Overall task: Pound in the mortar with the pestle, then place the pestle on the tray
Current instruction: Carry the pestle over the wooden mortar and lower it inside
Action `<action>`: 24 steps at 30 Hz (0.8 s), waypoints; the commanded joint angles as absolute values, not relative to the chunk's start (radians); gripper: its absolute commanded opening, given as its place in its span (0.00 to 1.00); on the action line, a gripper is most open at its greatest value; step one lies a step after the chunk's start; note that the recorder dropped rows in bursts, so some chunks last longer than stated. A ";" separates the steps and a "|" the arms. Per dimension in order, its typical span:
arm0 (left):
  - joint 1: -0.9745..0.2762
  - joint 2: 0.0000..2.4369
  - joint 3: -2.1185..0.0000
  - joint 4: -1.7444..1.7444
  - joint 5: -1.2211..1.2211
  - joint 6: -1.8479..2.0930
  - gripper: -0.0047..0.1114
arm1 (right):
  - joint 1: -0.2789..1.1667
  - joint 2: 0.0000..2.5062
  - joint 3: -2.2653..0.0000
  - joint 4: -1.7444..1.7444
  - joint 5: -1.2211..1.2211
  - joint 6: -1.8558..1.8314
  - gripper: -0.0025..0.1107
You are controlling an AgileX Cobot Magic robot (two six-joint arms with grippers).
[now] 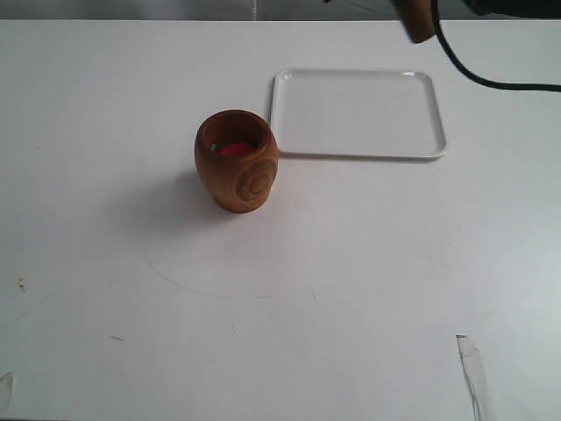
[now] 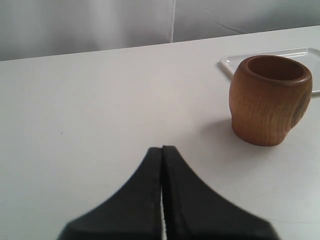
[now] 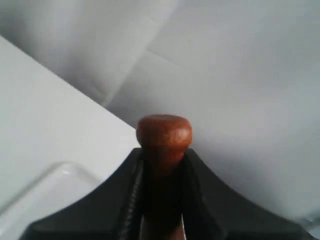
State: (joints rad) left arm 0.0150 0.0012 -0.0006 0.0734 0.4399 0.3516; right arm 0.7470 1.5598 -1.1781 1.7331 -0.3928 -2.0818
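My right gripper needs to turn the pestle upright over the mortar's opening (image 1: 235, 137) before it starts pounding, because the pestle's thick end (image 1: 416, 23) is slanting high above the tray's side.
The orange-brown wooden mortar (image 1: 237, 160) stands upright on the white table, red bits showing inside. The left wrist view also catches the mortar (image 2: 270, 100). The white tray (image 1: 355, 114) lies just right of it and farther back, with nothing on it. My right gripper (image 3: 162, 159) is shut on the reddish-brown pestle (image 3: 164, 135), whose small knob sticks out past the fingertips. In the exterior view only the pestle's thick end (image 1: 417, 21) shows at the top edge, above the tray's far right corner. My left gripper (image 2: 162, 148) is shut and holds nothing, some way from the mortar.
A black cable (image 1: 491, 79) runs from the top edge off to the right. A corner of the tray (image 3: 45, 195) appears below the right gripper. A strip of clear tape (image 1: 473, 368) lies near the table's front right edge.
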 commanded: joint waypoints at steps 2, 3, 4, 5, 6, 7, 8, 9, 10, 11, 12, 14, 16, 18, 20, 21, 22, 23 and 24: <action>0.007 0.000 0.000 0.066 0.437 0.343 0.04 | 0.749 1.538 -1.178 1.744 -0.839 -2.145 0.02; 0.007 0.000 0.000 0.066 0.437 0.343 0.04 | 0.747 1.538 -1.176 1.744 -0.892 -2.145 0.02; 0.007 0.000 0.000 0.066 0.437 0.343 0.04 | 0.747 1.538 -1.174 1.744 -0.947 -2.145 0.02; 0.007 0.000 0.000 0.066 0.437 0.343 0.04 | 0.747 1.538 -1.169 1.744 -0.980 -2.145 0.02; 0.007 0.000 0.000 0.066 0.437 0.343 0.04 | 0.747 1.538 -1.165 1.744 -0.985 -2.145 0.02; 0.007 0.000 0.000 0.066 0.437 0.343 0.04 | 0.747 1.538 -1.152 1.744 -0.977 -2.145 0.02; 0.007 0.000 0.000 0.066 0.437 0.343 0.04 | 0.749 1.538 -1.138 1.744 -0.949 -2.145 0.02; 0.007 0.000 0.000 0.066 0.437 0.343 0.04 | 0.764 1.538 -1.124 1.744 -0.921 -2.145 0.02; 0.007 0.000 0.000 0.066 0.437 0.343 0.04 | 0.783 1.538 -1.108 1.744 -0.880 -2.145 0.02; 0.007 0.000 0.000 0.066 0.437 0.343 0.04 | 0.805 1.538 -1.094 1.744 -0.830 -2.136 0.02; 0.007 0.000 0.000 0.066 0.437 0.343 0.04 | 0.824 1.538 -1.082 1.744 -0.782 -2.122 0.02; 0.007 0.000 0.000 0.066 0.437 0.343 0.04 | 0.872 1.538 -1.067 1.744 -0.637 -2.038 0.02; 0.007 0.000 0.000 0.066 0.437 0.343 0.04 | 0.904 1.538 -1.067 1.744 -0.413 -1.947 0.02; 0.007 0.000 0.000 0.066 0.437 0.343 0.04 | 0.920 1.538 -1.067 1.744 -0.167 -1.828 0.02; 0.007 0.000 0.000 0.066 0.437 0.343 0.04 | 0.920 1.542 -1.064 1.744 0.118 -1.718 0.02; 0.007 0.000 0.000 0.066 0.437 0.343 0.04 | 0.920 1.542 -1.064 1.744 0.226 -1.676 0.02; 0.007 0.000 0.000 0.066 0.437 0.343 0.04 | 0.918 1.542 -1.064 1.744 0.279 -1.636 0.02; 0.007 0.000 0.000 0.066 0.437 0.343 0.04 | 0.918 1.542 -1.064 1.731 0.320 -1.571 0.02; 0.007 0.000 0.000 0.066 0.437 0.343 0.04 | 0.916 1.538 -1.066 1.656 0.331 -1.482 0.02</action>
